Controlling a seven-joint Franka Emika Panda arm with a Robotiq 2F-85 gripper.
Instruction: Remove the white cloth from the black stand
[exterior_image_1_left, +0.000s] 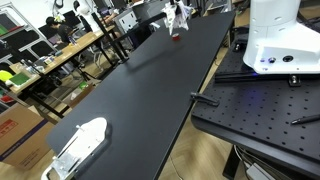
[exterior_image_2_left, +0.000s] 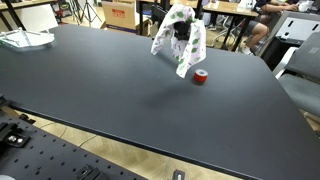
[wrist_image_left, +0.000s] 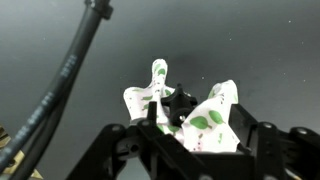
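Observation:
The white cloth lies draped over the black stand (wrist_image_left: 180, 104). The robot's gripper should open around the cloth's loose hanging fold (wrist_image_left: 210, 126), take hold of its end and pull the cloth clear.
The white cloth (exterior_image_2_left: 170, 42) has green leaf prints and hangs in folds over a black stand on the black table (exterior_image_2_left: 120, 90), free of my gripper. In an exterior view the cloth (exterior_image_1_left: 178, 16) is at the table's far end, just above a small red object. In the wrist view the cloth (wrist_image_left: 212, 122) shows between the fingers of my gripper (wrist_image_left: 185, 125), which is open and not holding it. A small black part (wrist_image_left: 168, 102) shows among the folds. I cannot tell if it is the black stand, which is otherwise hidden.
A small red object (exterior_image_2_left: 200, 78) lies on the table by the cloth, also seen in the exterior view from the far end (exterior_image_1_left: 177, 33). A white object (exterior_image_1_left: 80, 145) sits at a table corner (exterior_image_2_left: 25, 40). A black cable (wrist_image_left: 70, 60) crosses the wrist view. A white robot base (exterior_image_1_left: 280, 40) stands beside the table.

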